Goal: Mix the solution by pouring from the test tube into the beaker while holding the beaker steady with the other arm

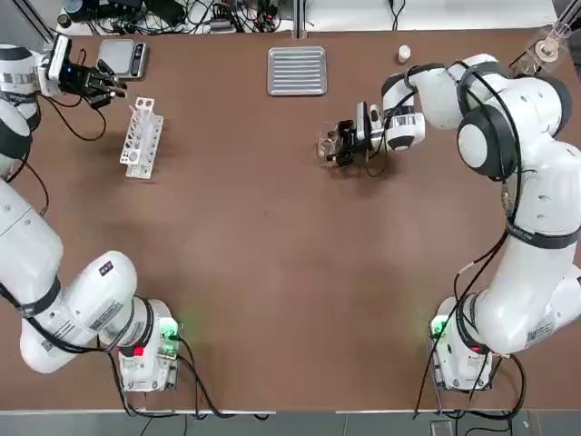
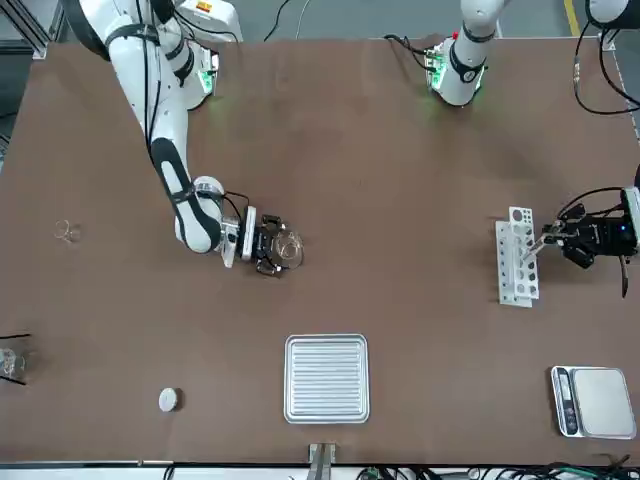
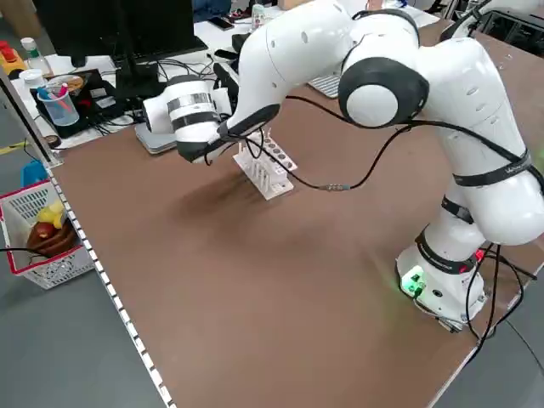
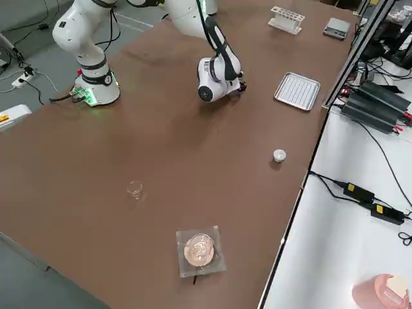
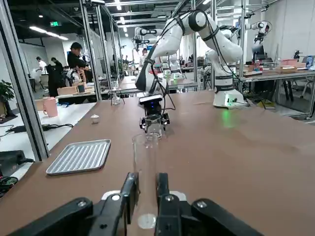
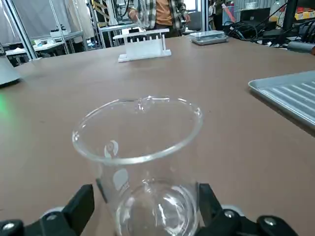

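I expect the clear liquid to stay low inside when I pour, because the beaker [image 2: 289,249] is much wider than the slim test tube [image 2: 537,247].
The beaker [image 1: 329,143] [image 2: 288,248], a small clear glass cylinder, stands upright on the brown table a little below the tray. My right gripper [image 1: 340,143] [image 6: 143,211] lies low at the table, open, with one finger on each side of the beaker [image 6: 142,147] and only a thin gap to the glass. Far off at the table's back left, my left gripper [image 1: 114,89] [image 5: 145,196] is shut on a clear test tube [image 5: 145,167]. It hovers beside the white test tube rack [image 1: 142,136] [image 2: 516,257].
A ribbed metal tray [image 1: 297,70] sits at the back centre, a small scale [image 1: 123,56] at the back left. A white cap [image 1: 404,54] and a glass flask on a stand [image 1: 549,45] are at the back right. A tiny glass piece [image 2: 67,232] lies on the robot's far right.
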`<state>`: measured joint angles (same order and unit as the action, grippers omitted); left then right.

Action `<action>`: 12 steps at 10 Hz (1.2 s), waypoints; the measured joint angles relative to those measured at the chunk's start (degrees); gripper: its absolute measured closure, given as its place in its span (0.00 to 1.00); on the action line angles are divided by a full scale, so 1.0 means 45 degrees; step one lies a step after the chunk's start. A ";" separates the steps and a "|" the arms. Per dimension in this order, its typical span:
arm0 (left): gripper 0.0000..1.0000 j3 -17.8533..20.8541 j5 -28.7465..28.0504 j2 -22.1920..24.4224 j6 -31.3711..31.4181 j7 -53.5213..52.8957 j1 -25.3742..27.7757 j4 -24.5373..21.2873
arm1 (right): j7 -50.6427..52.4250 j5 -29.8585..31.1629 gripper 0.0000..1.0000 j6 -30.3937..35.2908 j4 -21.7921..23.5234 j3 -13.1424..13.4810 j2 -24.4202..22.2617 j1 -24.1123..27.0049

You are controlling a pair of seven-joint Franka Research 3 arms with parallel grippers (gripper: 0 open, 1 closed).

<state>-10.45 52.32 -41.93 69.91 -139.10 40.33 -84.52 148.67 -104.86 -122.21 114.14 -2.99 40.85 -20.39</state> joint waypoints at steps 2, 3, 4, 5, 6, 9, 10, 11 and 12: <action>0.78 -0.0019 -0.0177 0.0211 0.0447 0.0467 -0.0257 0.0013 | 0.0003 -0.0036 0.10 -0.0050 -0.0066 0.0000 0.0035 -0.0039; 0.78 -0.0036 -0.0513 0.0381 0.0782 0.0566 -0.0499 0.0014 | 0.0007 -0.0055 0.13 -0.0066 -0.0073 0.0001 0.0050 -0.0041; 0.78 -0.0046 -0.0746 0.0578 0.0983 0.0607 -0.0781 0.0014 | 0.0018 -0.0069 0.18 -0.0073 -0.0079 0.0005 0.0058 -0.0040; 0.78 -0.0052 -0.0844 0.0793 0.1210 0.0714 -0.1089 -0.0014 | 0.0024 -0.0095 0.22 -0.0065 -0.0102 0.0012 0.0059 -0.0040; 0.78 -0.0077 -0.0879 0.1013 0.1474 0.1019 -0.1412 -0.0183 | 0.0027 -0.0099 0.22 -0.0066 -0.0104 0.0012 0.0058 -0.0040; 0.78 -0.0141 -0.0882 0.1595 0.2322 0.1605 -0.2700 -0.0888 | 0.0034 -0.0101 0.22 -0.0063 -0.0109 0.0015 0.0058 -0.0039; 0.78 -0.0143 -0.0883 0.1843 0.2835 0.1810 -0.3073 -0.1002 | 0.0036 -0.0101 0.22 -0.0062 -0.0110 0.0015 0.0058 -0.0039; 0.78 -0.0138 -0.0892 0.2111 0.3309 0.2031 -0.3371 -0.1129 | 0.0039 -0.0101 0.22 -0.0062 -0.0112 0.0015 0.0058 -0.0039; 0.78 -0.0143 -0.0984 0.2385 0.3787 0.2153 -0.3655 -0.1318 | 0.0042 -0.0101 0.22 -0.0061 -0.0114 0.0015 0.0058 -0.0040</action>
<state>-11.10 47.89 -31.20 86.95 -129.41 23.88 -90.45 148.86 -105.31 -122.49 113.62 -2.92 41.11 -20.57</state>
